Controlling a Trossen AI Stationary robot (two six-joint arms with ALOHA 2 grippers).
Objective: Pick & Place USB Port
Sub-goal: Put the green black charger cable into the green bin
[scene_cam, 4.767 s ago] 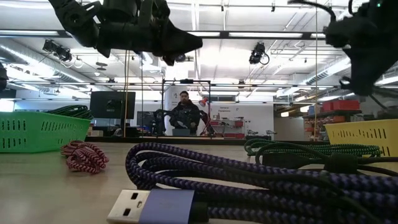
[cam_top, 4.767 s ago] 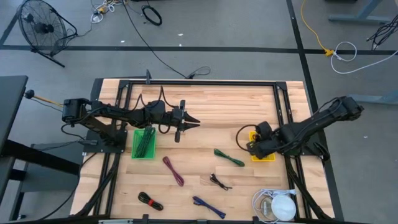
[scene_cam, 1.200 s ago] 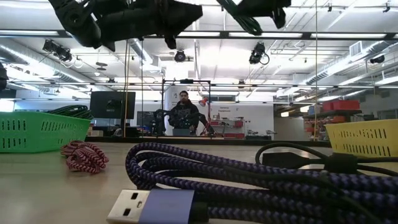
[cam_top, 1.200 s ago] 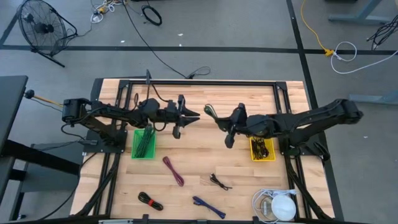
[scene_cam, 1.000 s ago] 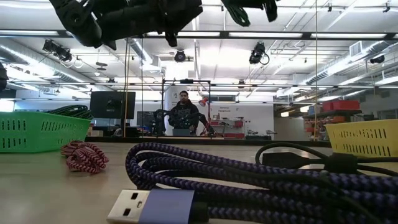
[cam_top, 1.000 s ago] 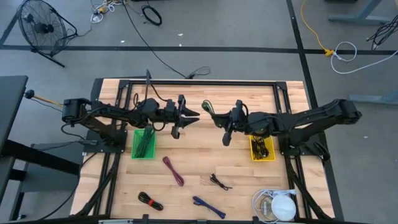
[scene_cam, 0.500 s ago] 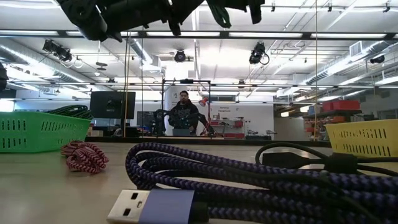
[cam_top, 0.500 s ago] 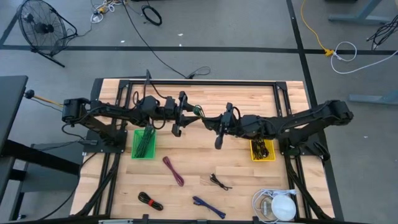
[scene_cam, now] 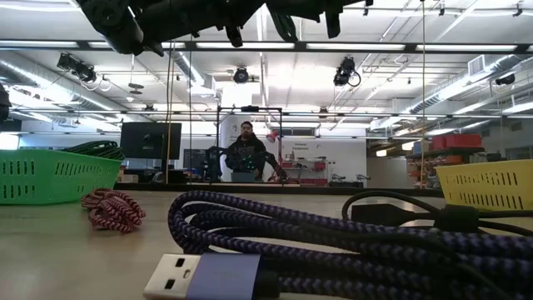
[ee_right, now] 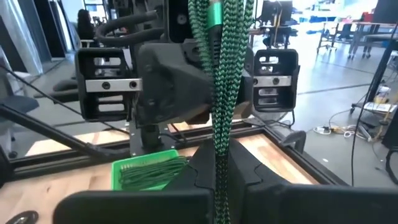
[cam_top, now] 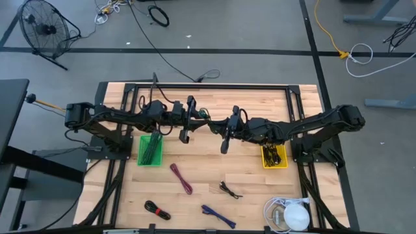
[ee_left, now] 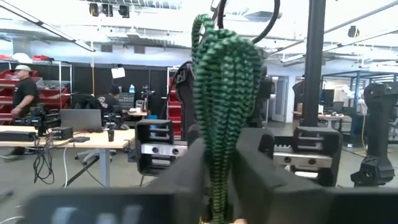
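Observation:
Both grippers are pinching the green cable (cam_top: pixel 205 114), and the green basket (cam_top: pixel 150 151) sits below my left arm. Next, my right gripper opens and lets my left gripper put the cable there.
A coiled green braided cable (cam_top: pixel 205 115) hangs high over the middle of the table between my two grippers. My left gripper (cam_top: pixel 202 120) reaches in from the table's left and is shut on the cable (ee_left: pixel 224 81). My right gripper (cam_top: pixel 214 122) reaches in from the right, shut on the same cable (ee_right: pixel 221 74). The two grippers face each other, fingertips nearly meeting. In the low view both arms show only as dark shapes along the top edge. My left gripper pinches the cable bundle's lower part (ee_left: pixel 217 177) between its two fingers, coming roughly level from the table's left. The looped end (ee_left: pixel 221 37) stands out past the fingers. The bundle is clear of the table. My right gripper pinches several strands of the bundle (ee_right: pixel 219 158) between its two fingers, coming level from the table's right. The strands run on past the fingers toward the left gripper. The cable is lifted clear.
A green basket (cam_top: pixel 151 149) with green cables stands below the left arm, a yellow basket (cam_top: pixel 273 156) below the right arm. A red cable (cam_top: pixel 182 177), a black one (cam_top: pixel 229 190), a black-red one (cam_top: pixel 157 210), a purple one (cam_top: pixel 218 216) and a white object (cam_top: pixel 289 216) lie nearer.
My right gripper has carried the green cable toward the table's left and brought it between the left gripper's fingers. The left fingers, spread a second ago, have shut on the cable. The cable has been lifted off the table.

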